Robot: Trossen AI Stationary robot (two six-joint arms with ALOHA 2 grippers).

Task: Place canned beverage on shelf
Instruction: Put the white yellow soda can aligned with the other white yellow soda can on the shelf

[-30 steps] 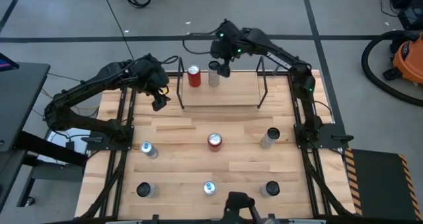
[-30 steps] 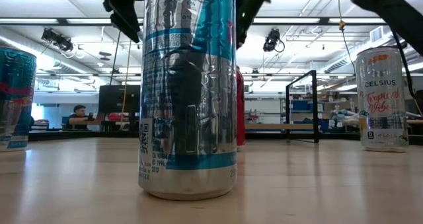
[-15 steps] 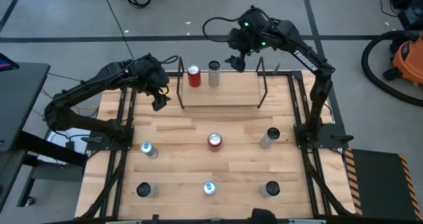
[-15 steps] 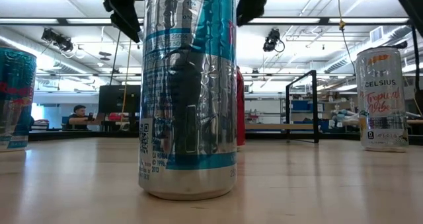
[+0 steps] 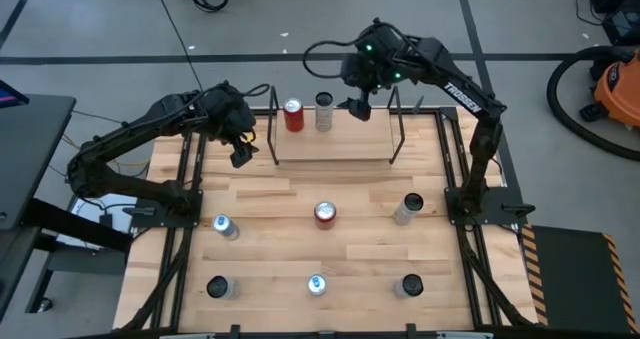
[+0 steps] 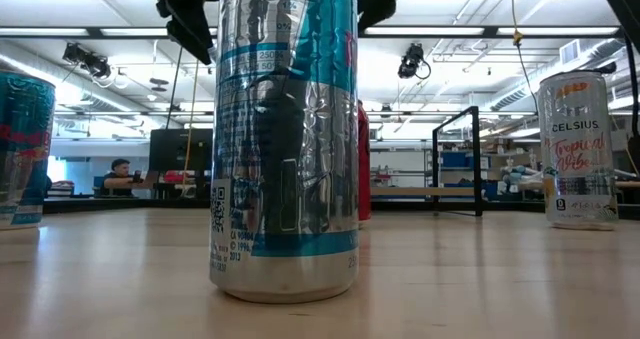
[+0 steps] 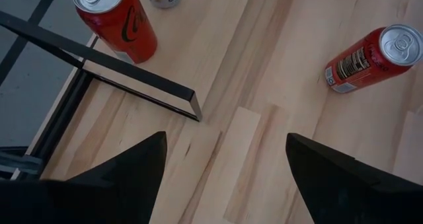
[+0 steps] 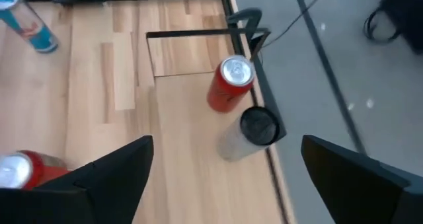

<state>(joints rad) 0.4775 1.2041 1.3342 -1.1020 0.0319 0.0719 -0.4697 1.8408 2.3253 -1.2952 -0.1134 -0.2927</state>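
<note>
The silver can before the shelf's empty end stands upright and free, so my right gripper keeps going, open, toward that can and closes around it.
The shelf, a low black rod frame around a wood board, stands at the table's far middle. On its left part stand a red can and a silver can, both upright on their bases. My right gripper hangs open above the shelf, just right of the silver can and clear of it. My left gripper waits open off the shelf's left end, above the table, with nothing between its fingers.
Several more cans stand upright on the table nearer the front: a red one, silver ones, and three along the near edge. The right half of the shelf board is bare.
My right gripper has drawn back from the silver can on the shelf, rising and going toward the table's right edge. The silver can stays standing beside the red one. My left arm has kept still.
</note>
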